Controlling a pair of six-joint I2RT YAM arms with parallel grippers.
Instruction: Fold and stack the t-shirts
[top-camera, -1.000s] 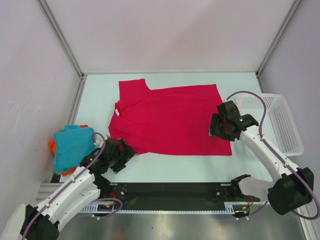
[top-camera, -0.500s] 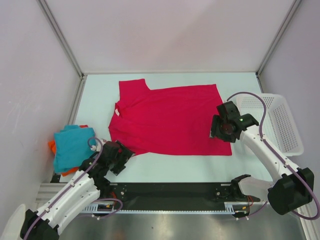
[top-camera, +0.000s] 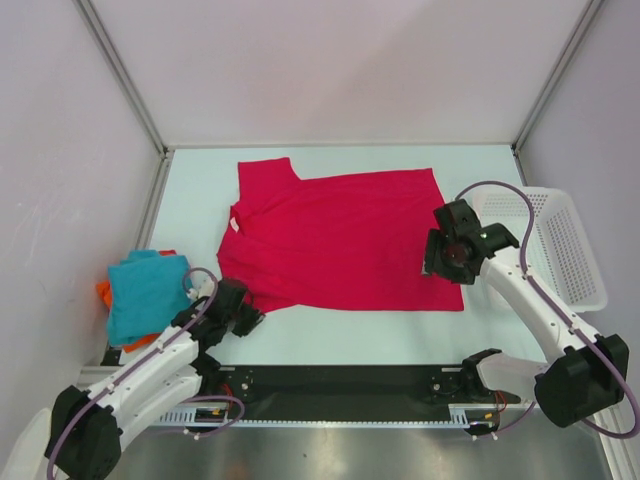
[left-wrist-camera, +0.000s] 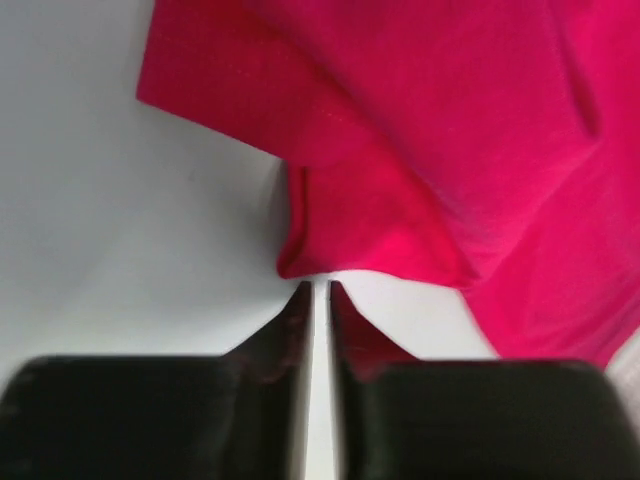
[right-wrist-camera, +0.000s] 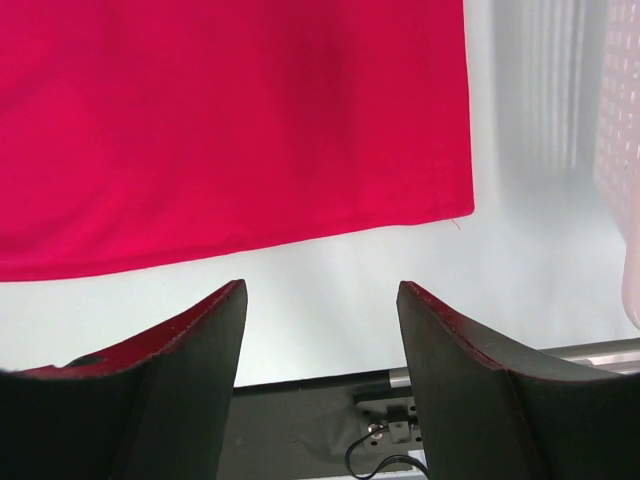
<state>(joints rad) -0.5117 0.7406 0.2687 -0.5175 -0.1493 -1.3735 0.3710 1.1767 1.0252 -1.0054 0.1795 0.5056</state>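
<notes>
The sleeve's edge is just past my left gripper's nearly closed fingers, so I should open them, reach further over the sleeve's folded cloth and pinch it before lifting.
The crimson-pink t-shirt lies spread flat in the middle of the table. My left gripper is at its near-left sleeve. In the left wrist view the fingers stand almost together, and the tips of that gripper are just short of the puckered sleeve edge of the shirt, with nothing between them. My right gripper hovers open over the shirt's near-right corner, with nothing between its fingers; the shirt's hem lies just beyond them. A teal-blue t-shirt lies on an orange one at the left edge.
A white mesh basket stands at the right side of the table, its wall at the edge of the right wrist view. White walls enclose the table. A black rail runs along the near edge.
My left gripper has slid down-left to the sleeve edge and closed from wide open. The right arm has barely moved and stays open.
</notes>
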